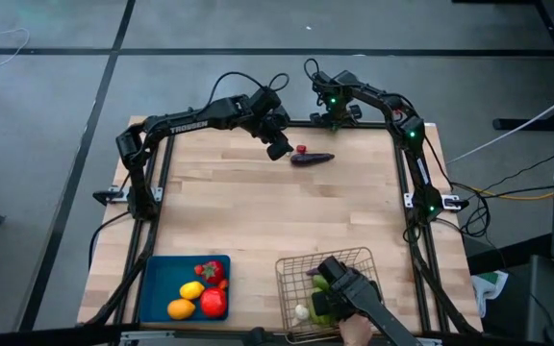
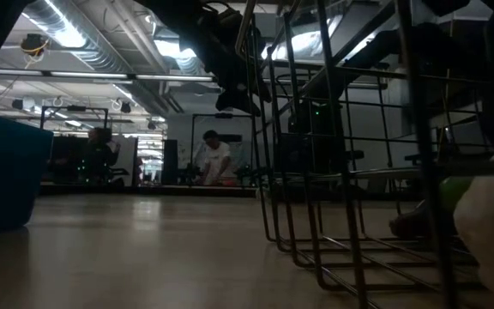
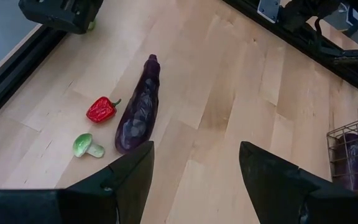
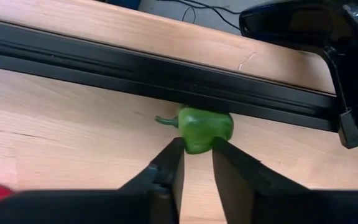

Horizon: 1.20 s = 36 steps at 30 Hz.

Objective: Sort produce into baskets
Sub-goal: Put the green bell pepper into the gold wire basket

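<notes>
My right gripper needs to open its fingers wider, because they pinch only the green pepper's near side. Then they should close around its wide middle before I lift the pepper.
My left gripper hangs open near the table's far edge, just left of a purple eggplant, a small red pepper and a small green-and-white piece, which all lie on the wood. My right gripper is at the far edge, nearly shut above a green pepper. The blue tray at the near left holds a lemon, an orange and red pieces. The wire basket at the near right holds an eggplant, green pieces and a white one. My right gripper is above the green pepper's near side, with nothing between its two fingertips. The fingers come nearly straight down at the far edge. The pepper lies on the table, its far side by the black frame rail, its stem pointing sideways.
A black frame rail runs along the far edge right behind the pepper. A dark object and what looks like a person's hand reach over the wire basket from the near edge. Bare wood lies between the far produce and the two bins.
</notes>
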Tool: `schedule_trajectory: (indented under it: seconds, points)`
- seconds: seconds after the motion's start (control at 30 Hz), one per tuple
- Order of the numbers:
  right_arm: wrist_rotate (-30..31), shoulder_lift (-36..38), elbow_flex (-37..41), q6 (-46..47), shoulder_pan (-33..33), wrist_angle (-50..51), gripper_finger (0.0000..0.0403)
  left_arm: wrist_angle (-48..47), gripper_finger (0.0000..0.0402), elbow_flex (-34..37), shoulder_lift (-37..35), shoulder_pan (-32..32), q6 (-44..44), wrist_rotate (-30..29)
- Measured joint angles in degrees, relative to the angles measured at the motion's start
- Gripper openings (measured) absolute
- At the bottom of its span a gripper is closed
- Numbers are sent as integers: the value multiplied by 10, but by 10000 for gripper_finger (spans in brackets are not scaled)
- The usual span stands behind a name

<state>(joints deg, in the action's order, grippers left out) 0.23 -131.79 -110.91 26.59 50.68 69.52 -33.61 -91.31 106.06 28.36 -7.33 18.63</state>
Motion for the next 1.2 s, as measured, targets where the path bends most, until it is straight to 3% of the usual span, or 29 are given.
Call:
schedule_trajectory:
  seconds: [0.27,0.53,0.67,1.0,1.2]
  points:
    - [0,0,0,-3,0,-2,55,0,233,0,0,0,0,0]
    - [1,0,0,-16,0,-3,59,0,233,0,0,0,1,0]
    - [2,0,0,-16,0,-4,80,0,233,0,0,0,1,0]
    - [2,0,0,-15,1,-6,177,0,233,0,0,0,2,0]
    - [-2,0,0,-15,0,-5,195,0,233,0,0,0,3,0]
